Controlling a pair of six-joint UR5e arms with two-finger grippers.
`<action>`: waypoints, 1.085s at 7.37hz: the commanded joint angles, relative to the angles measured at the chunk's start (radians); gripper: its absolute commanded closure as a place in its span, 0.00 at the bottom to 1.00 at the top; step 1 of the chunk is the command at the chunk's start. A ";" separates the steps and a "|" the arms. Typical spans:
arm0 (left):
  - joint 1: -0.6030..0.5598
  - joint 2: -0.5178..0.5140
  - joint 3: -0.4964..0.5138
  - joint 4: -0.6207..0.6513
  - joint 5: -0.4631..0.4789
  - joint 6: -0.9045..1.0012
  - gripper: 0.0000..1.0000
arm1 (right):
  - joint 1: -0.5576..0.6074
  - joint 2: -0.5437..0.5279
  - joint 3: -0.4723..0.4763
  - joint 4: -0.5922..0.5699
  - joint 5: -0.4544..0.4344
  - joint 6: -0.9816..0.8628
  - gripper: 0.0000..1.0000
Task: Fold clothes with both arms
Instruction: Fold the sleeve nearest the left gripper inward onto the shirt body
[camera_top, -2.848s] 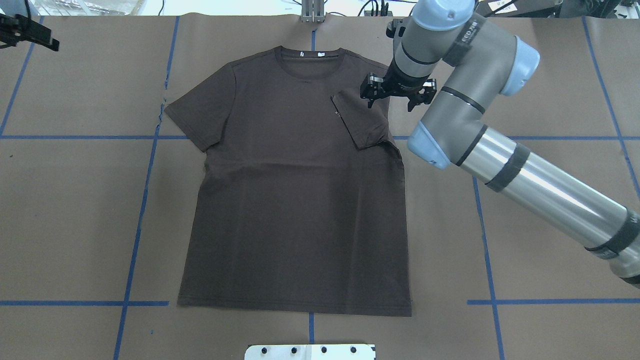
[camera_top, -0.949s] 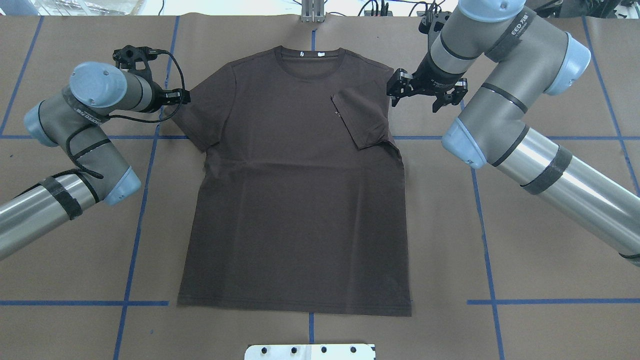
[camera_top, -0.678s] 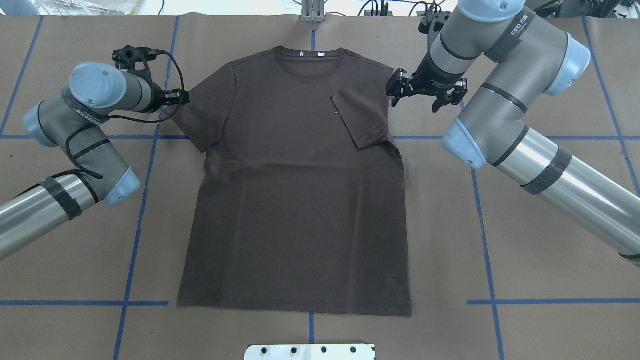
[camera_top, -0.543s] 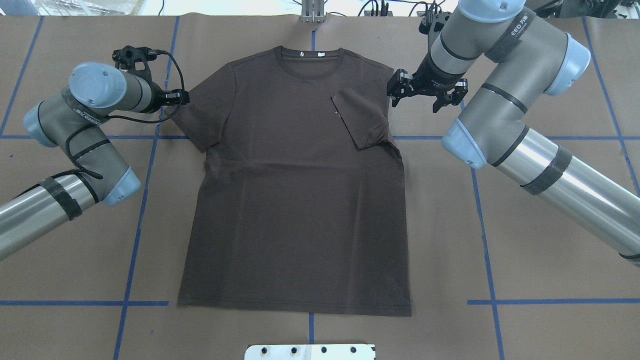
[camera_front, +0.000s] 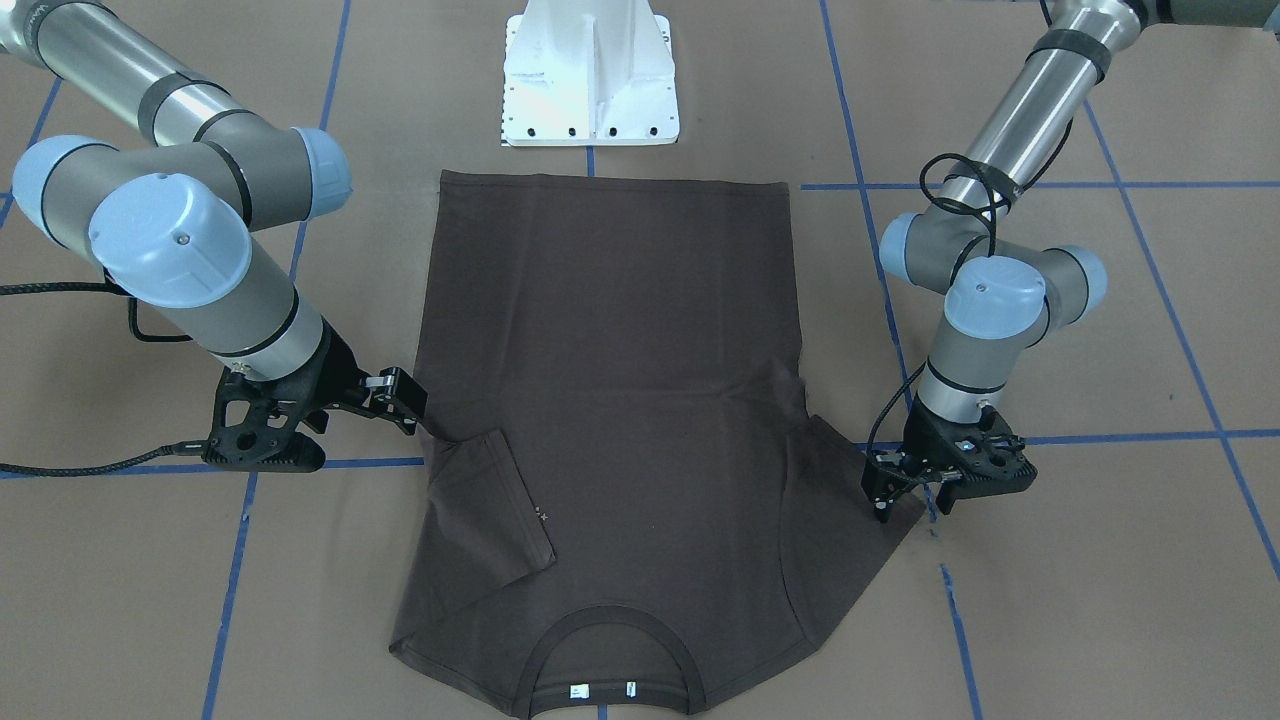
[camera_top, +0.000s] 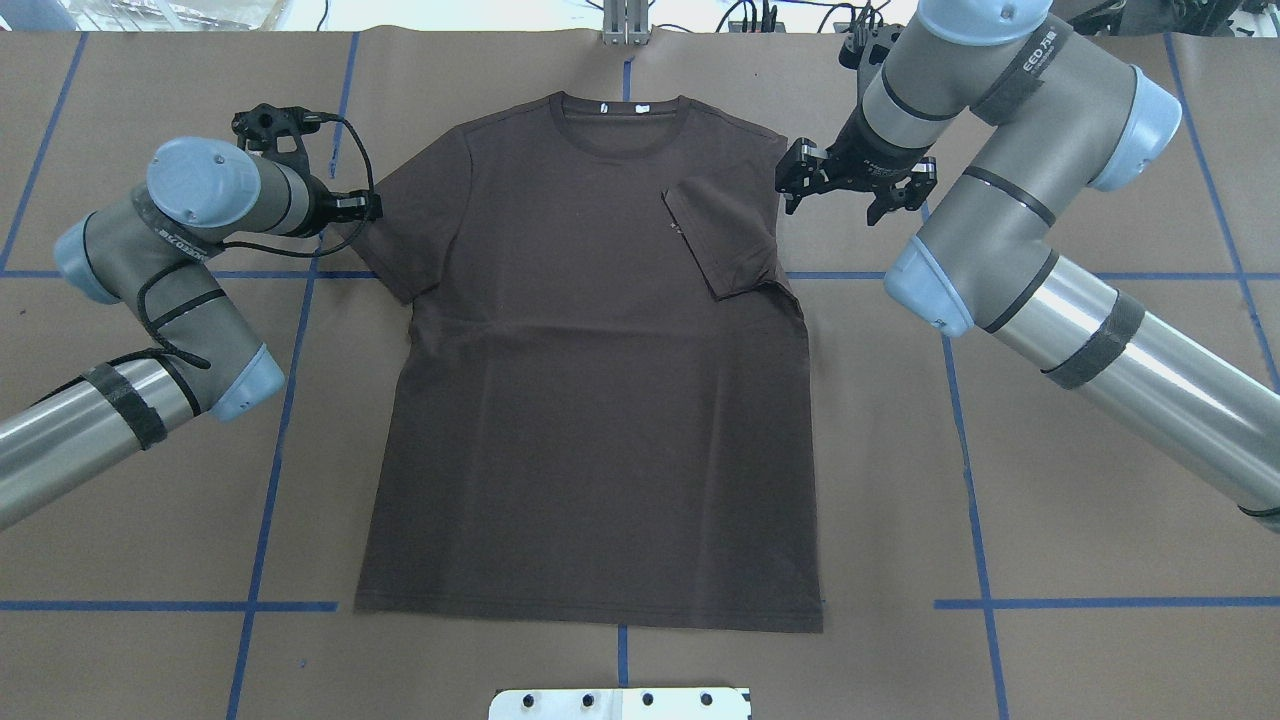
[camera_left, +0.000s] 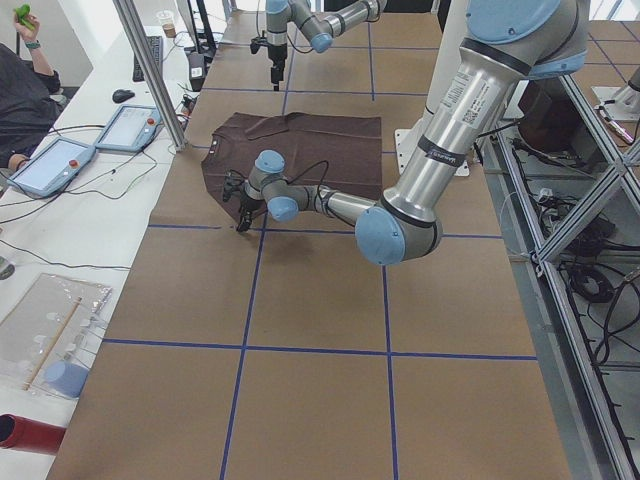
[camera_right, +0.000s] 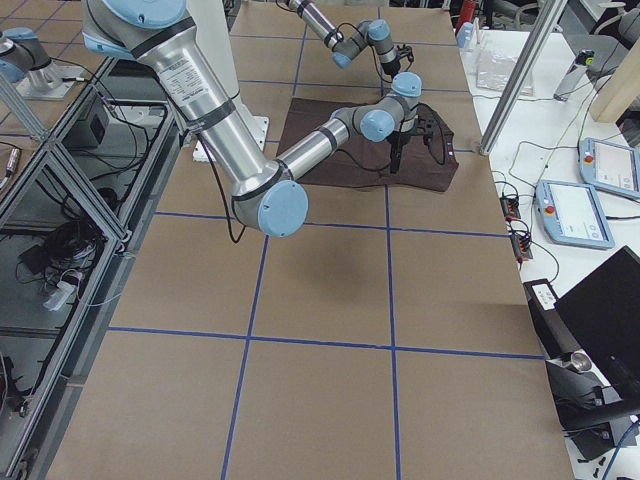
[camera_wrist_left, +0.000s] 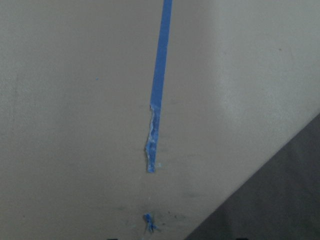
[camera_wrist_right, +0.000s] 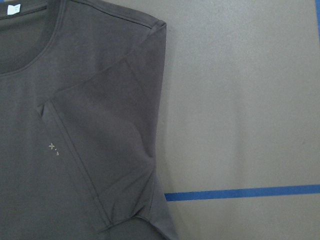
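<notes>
My gripper will make the whole dark brown T-shirt (camera_front: 618, 360) slide along when it pulls the hem, because the collar end (camera_front: 614, 654) lies flat and loose on the brown paper.
The dark brown T-shirt (camera_top: 600, 400) lies flat on the brown paper, collar at the far side. Its sleeve on my right (camera_top: 725, 235) is folded in over the chest next to the small pale logo (camera_wrist_right: 52, 147). The sleeve on my left (camera_top: 400, 230) is spread out flat. My left gripper (camera_top: 365, 207) is open, low at that sleeve's outer edge; in the front view (camera_front: 908, 500) one finger stands at the sleeve's edge. The left wrist view shows a straight edge of the sleeve (camera_wrist_left: 280, 200). My right gripper (camera_top: 850, 195) is open and empty, beside the shirt's shoulder on my right.
The white mounting pedestal (camera_front: 590, 75) stands by the shirt's hem. Blue tape lines (camera_top: 290, 400) cross the paper, one torn end (camera_wrist_left: 152, 145) near the left gripper. Tablets (camera_left: 60, 165) and a seated person (camera_left: 20, 90) are past the table's far edge.
The left arm came in and has edged a little toward the spread sleeve. The right gripper moved off the folded sleeve to beside the shoulder and has held still since.
</notes>
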 joint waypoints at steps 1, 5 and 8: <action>0.003 0.000 -0.004 0.009 -0.005 0.004 0.62 | 0.000 0.002 0.000 0.000 0.000 0.000 0.00; 0.003 -0.004 -0.020 0.014 -0.008 0.005 0.74 | 0.000 0.000 0.000 0.000 0.000 0.000 0.00; 0.003 -0.009 -0.021 0.016 -0.008 0.005 0.93 | 0.000 -0.002 -0.002 0.000 -0.002 -0.003 0.00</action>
